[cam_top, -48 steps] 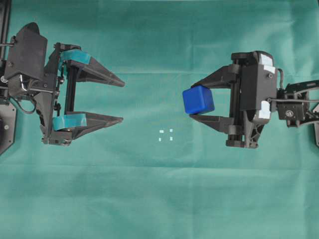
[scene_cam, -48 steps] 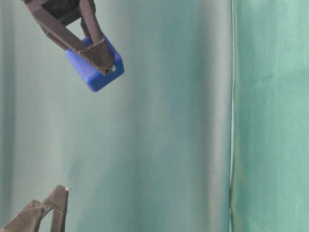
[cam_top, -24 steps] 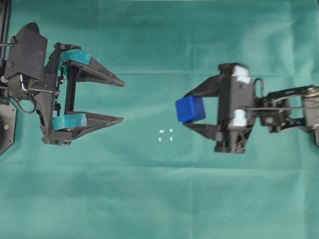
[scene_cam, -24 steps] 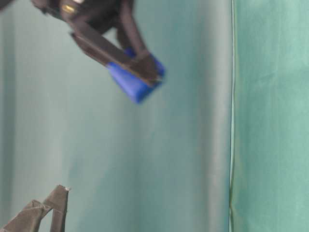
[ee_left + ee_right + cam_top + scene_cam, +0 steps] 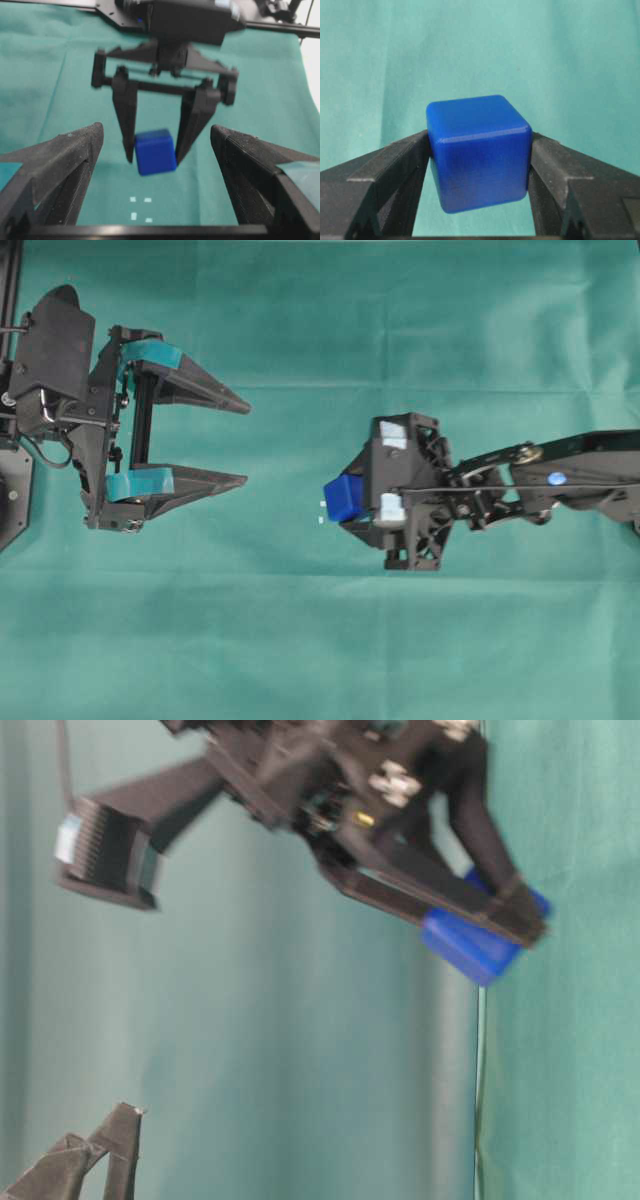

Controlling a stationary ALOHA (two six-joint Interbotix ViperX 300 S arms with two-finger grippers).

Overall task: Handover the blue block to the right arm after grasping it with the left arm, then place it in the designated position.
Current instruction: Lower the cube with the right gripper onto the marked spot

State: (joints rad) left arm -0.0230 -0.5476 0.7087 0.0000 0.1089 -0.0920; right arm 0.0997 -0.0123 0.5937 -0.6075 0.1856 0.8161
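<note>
I should now lower the blue block [image 5: 343, 498] with my right gripper toward the clear white marks [image 5: 321, 512], since it hangs close to them, and let go when it is just a little above the cloth.
The blue block [image 5: 342, 498] is held between the plain black fingers of my right gripper [image 5: 344, 502], which is shut on it and tilted down. The block hangs just above the designated position [image 5: 321, 512] and covers part of it; two white marks show at its left. In the left wrist view the block [image 5: 155, 151] is above and just behind the four marks [image 5: 140, 208]. The right wrist view shows the block [image 5: 477, 150] clamped on both sides, over green cloth. My left gripper [image 5: 246, 443] with teal-taped fingers is open and empty, well to the left.
Green cloth [image 5: 320, 640] covers the whole table. A black frame and arm base [image 5: 10, 390] stand at the left edge. In the table-level view the cloth's fold line [image 5: 480, 1070] runs vertically, and a left fingertip [image 5: 120, 1120] shows at the bottom.
My right gripper has moved left and down with the blue block, tilting toward the cloth, and now has it over the white marks. The left arm has not moved.
</note>
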